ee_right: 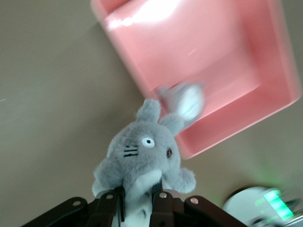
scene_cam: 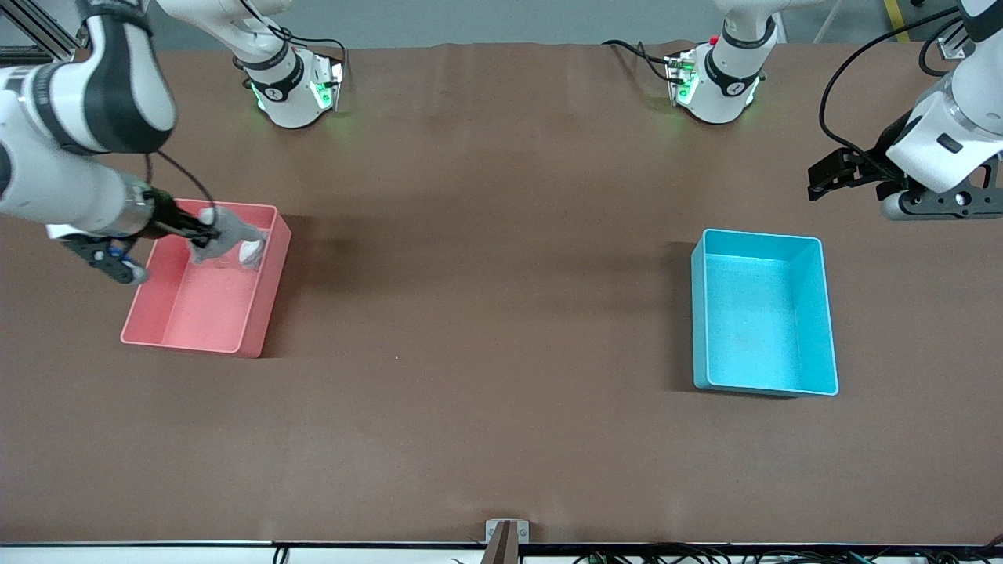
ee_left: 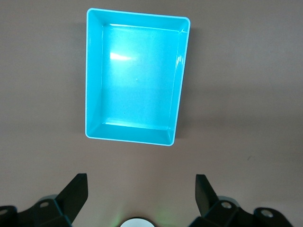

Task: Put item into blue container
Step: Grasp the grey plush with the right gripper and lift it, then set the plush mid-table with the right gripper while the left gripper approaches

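The grey plush toy (scene_cam: 222, 233) is clear of the second plush. My right gripper should keep going to the open brown table (scene_cam: 484, 302) between the bins and let go there.
My right gripper (scene_cam: 205, 229) is shut on a grey plush toy with a white belly (scene_cam: 225, 229), over the end of the pink bin (scene_cam: 260, 309) that lies farther from the front camera. In the right wrist view the toy (ee_right: 144, 153) sticks out past the right gripper (ee_right: 139, 195), with the pink bin (ee_right: 267, 94) below it. The blue container (scene_cam: 827, 313) stands open-topped and empty toward the left arm's end of the table. My left gripper (scene_cam: 832, 176) waits open in the air, over bare table beside the container. The left wrist view shows the left gripper (ee_left: 142, 183) with nothing in it and the blue container (ee_left: 93, 71).
A second grey and white plush (scene_cam: 252, 251) lies inside the pink bin, also seen as a blurred plush (ee_right: 187, 99) in the right wrist view. Brown table (scene_cam: 486, 313) stretches between the two bins. The arm bases stand along the table's edge farthest from the front camera.
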Tool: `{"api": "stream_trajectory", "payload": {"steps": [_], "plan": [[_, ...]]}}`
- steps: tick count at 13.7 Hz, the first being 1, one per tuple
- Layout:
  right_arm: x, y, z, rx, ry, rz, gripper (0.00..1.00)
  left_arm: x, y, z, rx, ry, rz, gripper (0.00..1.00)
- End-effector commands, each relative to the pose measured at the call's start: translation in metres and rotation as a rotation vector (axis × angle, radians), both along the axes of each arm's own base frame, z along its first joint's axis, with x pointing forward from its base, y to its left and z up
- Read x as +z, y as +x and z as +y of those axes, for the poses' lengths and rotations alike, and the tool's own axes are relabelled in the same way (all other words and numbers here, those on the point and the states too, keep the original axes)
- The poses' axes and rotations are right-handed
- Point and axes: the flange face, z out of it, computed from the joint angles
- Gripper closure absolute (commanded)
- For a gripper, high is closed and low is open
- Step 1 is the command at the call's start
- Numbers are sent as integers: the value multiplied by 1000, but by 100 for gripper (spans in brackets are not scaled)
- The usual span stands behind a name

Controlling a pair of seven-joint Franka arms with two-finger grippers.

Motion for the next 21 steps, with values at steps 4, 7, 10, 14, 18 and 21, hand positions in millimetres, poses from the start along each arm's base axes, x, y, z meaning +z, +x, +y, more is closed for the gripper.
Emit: {"api": "stream_trajectory", "payload": {"steps": [4,7,10,14,18,21], "plan": [[-59,-3,192,-243,-27,-117,100,-11,8,-1,-9,10,2,0],[-117,2,291,-341,-52,-161,100,-32,15,-3,17,-7,35,0],[-172,5,361,-408,-85,-178,100,-68,32,-13,29,-55,81,0],[-219,-15,396,-455,-79,-215,98,-140,51,-62,134,-81,137,0],[-210,-7,389,-436,-81,-225,0,-223,61,-156,376,-78,167,0],[-154,12,359,-353,-95,-198,0,-265,58,-226,593,-94,143,0]]}}
